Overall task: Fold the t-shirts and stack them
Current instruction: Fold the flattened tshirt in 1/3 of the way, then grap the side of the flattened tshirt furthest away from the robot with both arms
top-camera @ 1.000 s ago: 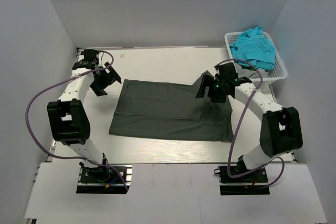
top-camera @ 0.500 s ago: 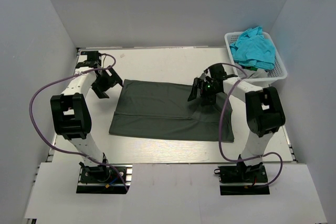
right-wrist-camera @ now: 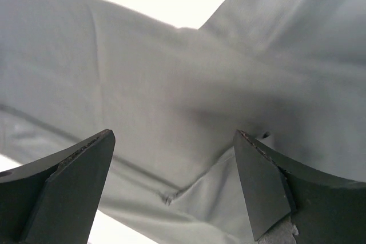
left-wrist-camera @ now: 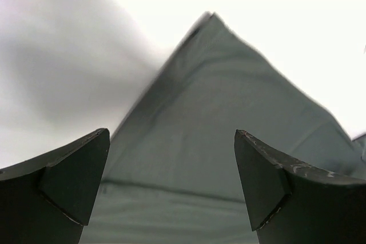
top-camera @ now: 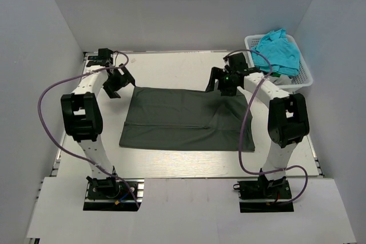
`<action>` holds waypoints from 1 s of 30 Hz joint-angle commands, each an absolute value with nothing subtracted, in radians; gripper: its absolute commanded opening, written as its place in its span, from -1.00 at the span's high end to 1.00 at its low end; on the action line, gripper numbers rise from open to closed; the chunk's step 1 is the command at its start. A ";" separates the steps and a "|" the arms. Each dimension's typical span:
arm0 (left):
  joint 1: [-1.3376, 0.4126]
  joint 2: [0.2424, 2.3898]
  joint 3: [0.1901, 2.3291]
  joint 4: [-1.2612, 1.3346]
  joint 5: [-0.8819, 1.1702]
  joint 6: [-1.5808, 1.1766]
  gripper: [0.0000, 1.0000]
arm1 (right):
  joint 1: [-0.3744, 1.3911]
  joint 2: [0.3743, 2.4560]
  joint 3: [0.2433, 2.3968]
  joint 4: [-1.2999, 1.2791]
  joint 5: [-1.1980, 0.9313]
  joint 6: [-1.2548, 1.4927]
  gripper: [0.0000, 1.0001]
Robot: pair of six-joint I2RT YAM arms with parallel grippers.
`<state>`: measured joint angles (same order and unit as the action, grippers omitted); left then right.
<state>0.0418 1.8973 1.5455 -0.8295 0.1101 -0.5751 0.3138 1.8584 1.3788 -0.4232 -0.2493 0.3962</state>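
The t-shirt's near flap has a straight line (top-camera: 166, 126) at its end, so the t-shirt's far edge (top-camera: 182, 90) should fold over and meet that line when the robot carries the t-shirt's edge nearer.
The dark charcoal-grey t-shirt (top-camera: 183, 119) lies flat and folded into a rectangle in the middle of the table. My left gripper (top-camera: 117, 82) is open and empty, just off the shirt's far left corner (left-wrist-camera: 209, 18). My right gripper (top-camera: 224, 83) is open and empty over the shirt's far right edge, with grey cloth (right-wrist-camera: 171, 112) below the jaws. The turquoise-blue t-shirts (top-camera: 277, 51) lie heaped in the white basket (top-camera: 306, 78) at the far right.
The white table (top-camera: 171, 67) shows bare between the shirt and the back wall. Grey walls close in the left, back and right sides. Purple cables loop from both arms.
Both grippers have moved toward the far edge of the grey shirt. The raised right part of the shirt now lies flat, and the right gripper has moved back and left.
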 commanded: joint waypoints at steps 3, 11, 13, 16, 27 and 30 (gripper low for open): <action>0.035 2.017 1.678 -0.781 0.100 -0.540 -1.00 | 0.293 1.876 1.535 -0.486 -0.036 0.388 -0.81; -0.027 2.164 1.758 -0.724 0.091 -0.480 -0.78 | 0.255 2.057 1.801 -0.538 0.149 0.405 -0.81; -0.046 2.184 1.767 -0.724 0.068 -0.460 -0.65 | 0.255 2.100 1.830 -0.526 0.149 0.376 -0.81; -0.075 2.195 1.758 -0.710 -0.029 -0.460 -0.50 | 0.259 2.138 1.835 -0.489 0.155 0.302 -0.81; -0.087 2.275 1.790 -0.750 -0.130 -0.482 -0.24 | 0.258 2.245 1.851 -0.388 0.136 0.224 -0.81; -0.087 2.275 1.801 -0.779 -0.178 -0.508 -0.24 | 0.261 2.279 1.876 -0.385 0.124 0.224 -0.81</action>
<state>-0.0956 2.2482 1.7954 -0.7334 -0.1062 -0.4850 0.2615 2.2452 1.8263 -0.4248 0.1280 0.2459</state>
